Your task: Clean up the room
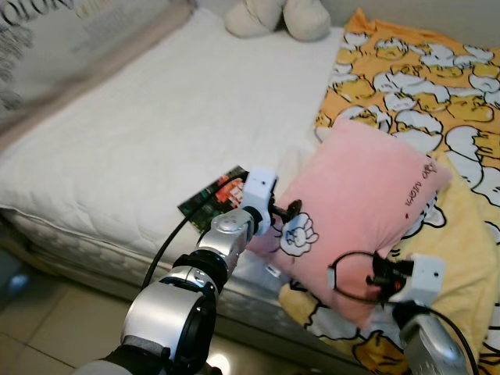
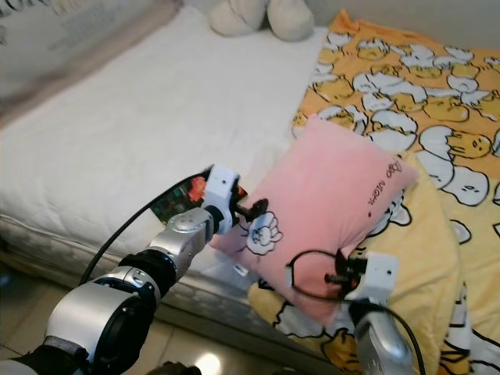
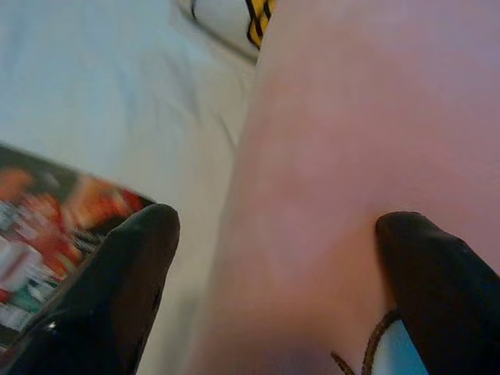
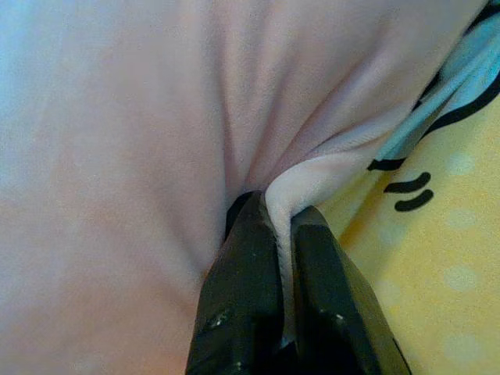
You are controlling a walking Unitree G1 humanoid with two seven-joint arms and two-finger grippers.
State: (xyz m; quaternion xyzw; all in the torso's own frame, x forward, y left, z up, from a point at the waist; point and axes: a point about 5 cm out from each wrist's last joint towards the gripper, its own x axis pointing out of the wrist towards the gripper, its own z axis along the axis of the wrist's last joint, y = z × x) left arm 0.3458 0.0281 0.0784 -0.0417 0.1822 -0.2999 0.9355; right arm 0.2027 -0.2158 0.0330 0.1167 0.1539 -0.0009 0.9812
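Note:
The pink pillow (image 1: 355,191) simply lies over part of the yellow duck-print blanket (image 1: 457,223), so the blanket should stay behind when the robot carries the pillow away.
A pink pillow (image 1: 367,211) with a small cartoon print lies on the bed, partly over a yellow duck-print blanket (image 1: 422,70). My left gripper (image 3: 273,234) is open at the pillow's left edge. One of its fingers (image 3: 125,273) is over the sheet beside a magazine and the other rests on the pink fabric. My right gripper (image 4: 281,211) is shut on a fold of the pillow's near corner, where pink cloth is pinched between its fingers (image 4: 242,266). In the left eye view the right gripper (image 1: 376,277) sits at the pillow's lower right corner.
A dark glossy magazine (image 1: 219,195) lies on the white mattress (image 1: 156,117) just left of the left gripper. A beige plush toy (image 1: 281,17) sits at the head of the bed. A headboard with a printed cover (image 1: 47,47) is at the far left. Tiled floor (image 1: 47,312) runs along the bed's near edge.

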